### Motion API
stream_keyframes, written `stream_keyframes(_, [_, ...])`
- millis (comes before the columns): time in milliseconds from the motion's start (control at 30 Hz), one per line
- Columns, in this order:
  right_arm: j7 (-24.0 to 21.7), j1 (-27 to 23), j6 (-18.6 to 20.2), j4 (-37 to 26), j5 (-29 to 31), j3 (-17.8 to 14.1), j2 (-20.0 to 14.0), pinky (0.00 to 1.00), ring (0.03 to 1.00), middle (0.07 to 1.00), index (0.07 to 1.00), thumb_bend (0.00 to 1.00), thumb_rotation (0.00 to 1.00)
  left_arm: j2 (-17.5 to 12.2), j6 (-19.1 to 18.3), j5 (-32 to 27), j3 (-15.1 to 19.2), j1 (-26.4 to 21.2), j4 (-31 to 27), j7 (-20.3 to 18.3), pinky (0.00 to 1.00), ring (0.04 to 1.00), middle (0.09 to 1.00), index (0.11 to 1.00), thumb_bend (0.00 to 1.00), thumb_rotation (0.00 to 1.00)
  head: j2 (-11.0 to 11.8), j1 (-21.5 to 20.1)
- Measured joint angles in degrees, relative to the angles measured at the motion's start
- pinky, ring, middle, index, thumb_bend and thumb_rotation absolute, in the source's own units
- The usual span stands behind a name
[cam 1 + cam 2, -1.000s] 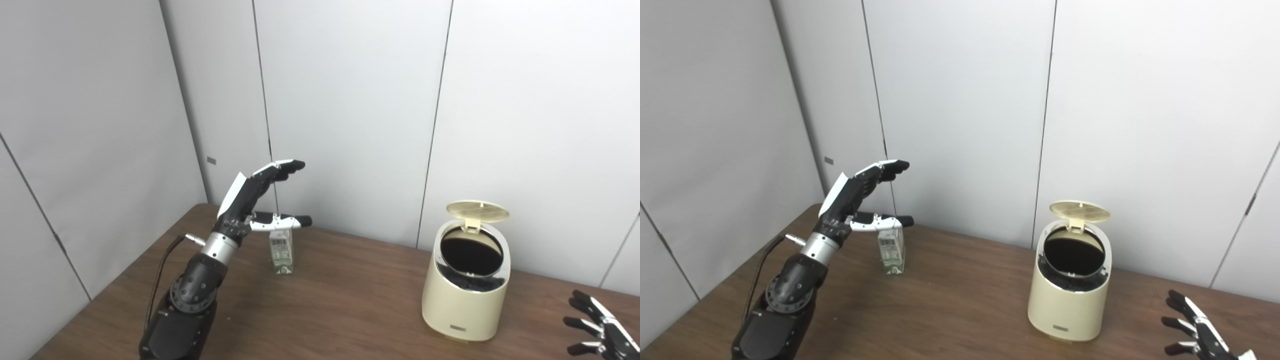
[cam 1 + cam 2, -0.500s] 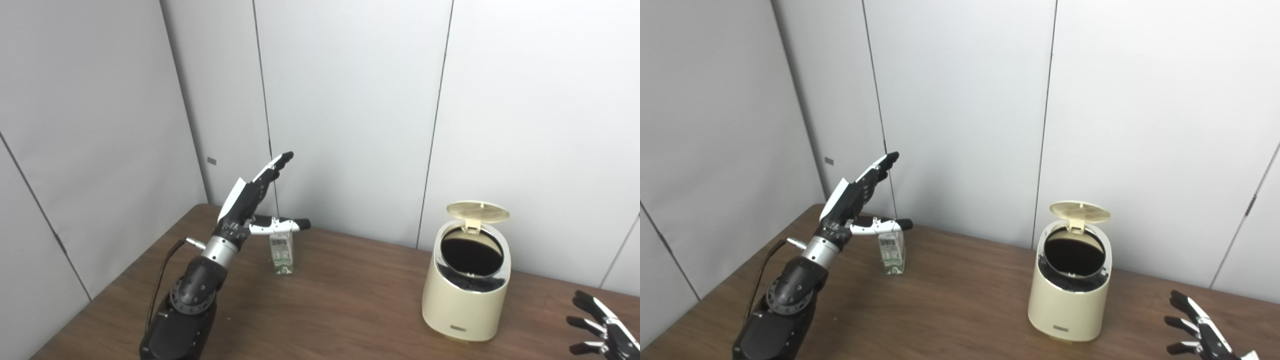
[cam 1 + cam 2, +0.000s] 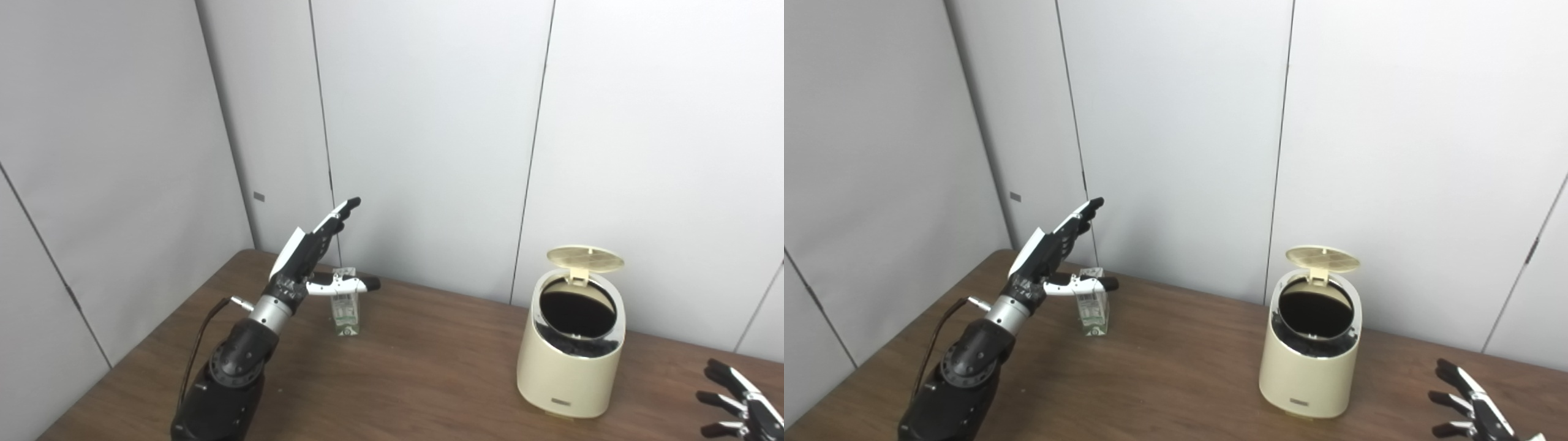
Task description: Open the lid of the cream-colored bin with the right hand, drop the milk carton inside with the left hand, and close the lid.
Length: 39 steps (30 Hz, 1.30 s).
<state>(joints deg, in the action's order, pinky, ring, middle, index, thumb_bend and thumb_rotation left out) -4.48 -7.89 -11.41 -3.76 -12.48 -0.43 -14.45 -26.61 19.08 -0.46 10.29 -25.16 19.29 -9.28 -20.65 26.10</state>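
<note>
The slim milk carton (image 3: 345,307) is narrower than the bin's dark opening (image 3: 578,310), so it will go down below the bin's rim when I drop it.
A small green and white milk carton (image 3: 345,309) stands upright on the brown table (image 3: 416,380), near its far left. My left hand (image 3: 312,251) is open, raised beside the carton, fingers stretched up and away, thumb crossing in front of the carton's top. The cream-colored bin (image 3: 571,352) stands at the right with its round lid (image 3: 585,259) tipped up and its dark inside showing. My right hand (image 3: 738,401) is open at the bottom right corner, well apart from the bin, fingers spread.
Grey wall panels (image 3: 429,122) close off the back and left of the table. Bare wood lies between the carton and the bin. A black cable (image 3: 199,343) runs along my left forearm.
My left hand's fingers have straightened out from a curl, and the hand has dropped a little toward the carton. My right hand has shifted slightly in the corner. Carton and bin are unmoved.
</note>
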Motion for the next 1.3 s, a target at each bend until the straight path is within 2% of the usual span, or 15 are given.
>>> stream_keyframes(200, [-0.02,0.17,0.00,0.00,0.00,-0.21,-0.02,0.57,0.787,0.882,0.880,0.78,0.46,0.02,0.25,0.63,0.03,-0.16,0.92,1.60,0.98,0.989,0.980,0.942,0.90,0.20,-0.18,0.00])
stream_keyframes(567, [-0.25,0.17,-0.02,-0.21,0.02,-0.40,-0.41,0.57,0.791,0.879,0.880,0.78,0.46,0.01,1.87,0.66,0.02,-1.03,3.79,2.09,0.99,1.000,0.993,0.956,0.89,0.18,-0.44,-0.35])
stream_keyframes(933, [-0.39,0.22,0.17,-0.73,-0.04,-0.68,-0.78,0.57,0.788,0.876,0.880,0.79,0.49,0.01,2.23,2.01,-0.01,-1.77,6.83,3.65,1.00,1.000,1.000,1.000,0.88,0.16,-0.53,-0.27])
stream_keyframes(1100, [-0.50,0.29,0.25,-1.54,-0.02,-0.71,-0.83,0.56,0.783,0.875,0.874,0.80,0.47,0.00,2.38,2.78,-0.11,-2.73,9.45,4.62,0.92,0.949,0.960,0.956,0.88,0.15,-0.70,-0.09])
stream_keyframes(1300, [-0.51,0.50,0.43,-1.71,-0.04,-0.83,-1.93,0.59,0.799,0.882,0.879,0.80,0.48,0.00,2.35,4.28,-0.59,-3.27,12.10,5.44,0.85,0.896,0.889,0.898,0.92,0.19,-0.79,-0.18])
